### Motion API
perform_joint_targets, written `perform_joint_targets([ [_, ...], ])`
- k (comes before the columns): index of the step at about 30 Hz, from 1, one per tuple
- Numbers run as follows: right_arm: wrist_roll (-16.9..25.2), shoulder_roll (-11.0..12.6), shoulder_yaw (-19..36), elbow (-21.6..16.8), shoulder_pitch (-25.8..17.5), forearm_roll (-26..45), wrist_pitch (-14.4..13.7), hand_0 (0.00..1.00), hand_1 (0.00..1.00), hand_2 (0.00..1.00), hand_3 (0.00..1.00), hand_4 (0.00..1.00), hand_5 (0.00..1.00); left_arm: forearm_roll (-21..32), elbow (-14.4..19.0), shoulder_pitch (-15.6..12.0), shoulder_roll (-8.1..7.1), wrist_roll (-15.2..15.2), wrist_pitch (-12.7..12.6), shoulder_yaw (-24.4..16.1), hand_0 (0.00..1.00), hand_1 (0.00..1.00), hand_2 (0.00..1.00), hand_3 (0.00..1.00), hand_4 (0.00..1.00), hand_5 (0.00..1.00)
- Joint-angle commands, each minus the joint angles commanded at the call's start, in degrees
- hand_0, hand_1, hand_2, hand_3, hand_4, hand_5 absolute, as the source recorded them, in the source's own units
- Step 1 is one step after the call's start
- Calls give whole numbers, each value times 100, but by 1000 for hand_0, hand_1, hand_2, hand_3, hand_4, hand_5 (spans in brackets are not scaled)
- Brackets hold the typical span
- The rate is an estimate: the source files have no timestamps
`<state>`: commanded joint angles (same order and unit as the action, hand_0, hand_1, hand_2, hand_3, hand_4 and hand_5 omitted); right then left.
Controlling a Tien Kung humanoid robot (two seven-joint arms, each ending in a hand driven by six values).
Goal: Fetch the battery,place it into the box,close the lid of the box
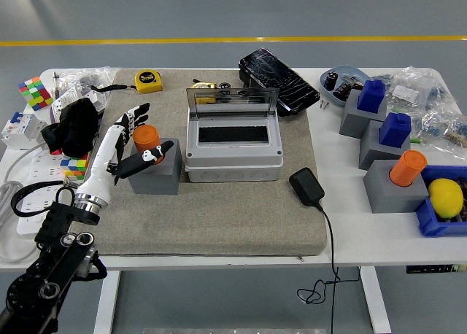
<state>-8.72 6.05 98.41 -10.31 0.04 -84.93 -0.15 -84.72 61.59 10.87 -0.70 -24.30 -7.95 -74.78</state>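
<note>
My gripper will place the thick orange battery [147,138], and the orange battery will still show above the box's dark opening [233,134], because the opening looks narrow beside it.
The battery [145,138] is an orange cylinder standing upright on a grey block [155,176] at the left of the beige mat. My left hand [152,130] reaches in from the lower left and is open around it: the fingers [136,117] are spread behind the battery and the thumb [159,152] points out in front of it. I cannot tell whether any finger touches it. The grey box [232,146] sits mid-mat with its clear lid [232,100] standing open at the back. The right arm is out of sight.
A black charger [307,187] with its cable lies right of the box. At the right, a second orange cylinder [407,168] and two blue blocks [395,128] stand on grey blocks beside a blue bin holding a lemon [446,198]. A tape measure [148,80] and a black cloth [73,122] lie at the left.
</note>
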Motion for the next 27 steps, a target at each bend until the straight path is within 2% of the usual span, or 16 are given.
perform_joint_targets([
  [4, -1, 0, -9, 0, 0, 10, 0, 635, 645, 673, 576, 996, 524, 83, -150, 67, 68, -97, -45, 27, 785, 857, 894, 879, 998, 245],
  [5, 0, 1, -13, 0, 0, 13, -1, 637, 644, 673, 576, 996, 523, 112, -185, 86, 70, -140, -61, 32, 498, 644, 722, 723, 998, 140],
  [10, -10, 7, -20, 0, -4, -2, -1, 637, 644, 673, 576, 996, 523, 271, -325, 181, 70, -350, -163, 65, 498, 644, 722, 723, 998, 140],
  [11, -13, 6, -23, 0, -3, -1, 0, 636, 645, 673, 577, 997, 522, 318, -364, 210, 70, -406, -190, 86, 338, 472, 551, 526, 998, 35],
  [16, -15, -1, -39, 0, 2, 7, 3, 636, 645, 673, 577, 997, 522, 717, -554, 311, 70, -610, -248, 184, 338, 472, 551, 526, 998, 35],
  [17, -14, 0, -47, 0, 7, 12, 4, 636, 644, 673, 577, 997, 522, 804, -599, 330, 70, -638, -247, 203, 290, 360, 409, 426, 976, 2],
  [22, -13, 13, -79, 0, 17, 16, 4, 636, 644, 673, 577, 997, 522, 1162, -758, 385, 70, -752, -241, 310, 290, 360, 409, 426, 976, 2],
  [23, -16, 14, -79, 0, 17, 11, 4, 636, 644, 673, 577, 997, 522, 1220, -776, 391, 70, -762, -237, 325, 279, 333, 369, 411, 911, 2],
  [27, -18, 16, -80, 0, 16, -1, 6, 636, 644, 673, 577, 997, 522, 1519, -851, 418, 70, -847, -229, 408, 279, 333, 369, 411, 911, 2],
])
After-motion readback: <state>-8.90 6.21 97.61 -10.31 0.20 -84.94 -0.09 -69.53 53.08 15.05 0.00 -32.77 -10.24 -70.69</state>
